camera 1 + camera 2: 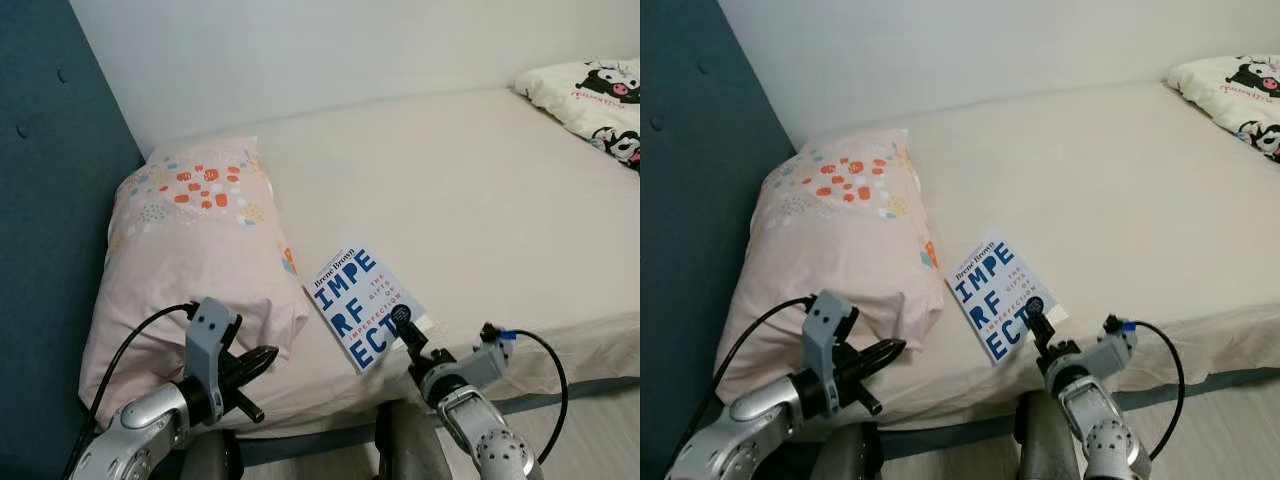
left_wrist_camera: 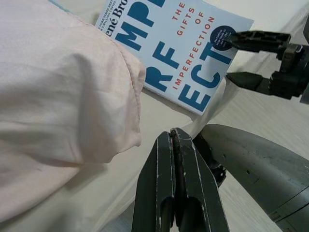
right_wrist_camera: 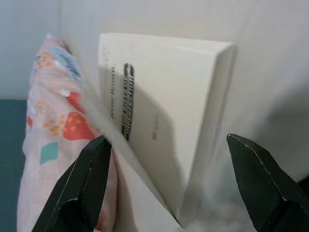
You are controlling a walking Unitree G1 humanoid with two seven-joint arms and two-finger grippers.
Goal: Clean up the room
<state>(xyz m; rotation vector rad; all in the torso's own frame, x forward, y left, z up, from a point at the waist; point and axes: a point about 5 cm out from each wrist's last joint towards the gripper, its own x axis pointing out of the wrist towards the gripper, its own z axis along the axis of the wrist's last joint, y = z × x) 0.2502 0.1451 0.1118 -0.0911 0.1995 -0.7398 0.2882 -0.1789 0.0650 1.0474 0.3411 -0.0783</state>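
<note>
The white book [image 1: 362, 310] will bend into a curve when I pick it up by its corner, because the thin cover [image 3: 136, 170] sticks up off the pages.
A white book [image 1: 362, 305] with big blue letters lies face up on the bed [image 1: 480, 190], close to its front edge and beside a pink patterned pillow [image 1: 195, 240]. My right gripper [image 1: 403, 322] is open at the book's near right corner. In the right wrist view its two fingertips [image 3: 99, 154] stand on either side of the book's page edge [image 3: 159, 116], one over the cover and one under it. My left gripper [image 1: 265, 358] is shut on nothing and hovers just in front of the pillow's near corner [image 2: 120, 96].
A dark blue padded headboard [image 1: 50, 250] runs along the left. A second pillow [image 1: 600, 100] with a cartoon print lies at the far right of the bed. Pale floor [image 1: 590, 430] shows below the bed's front edge.
</note>
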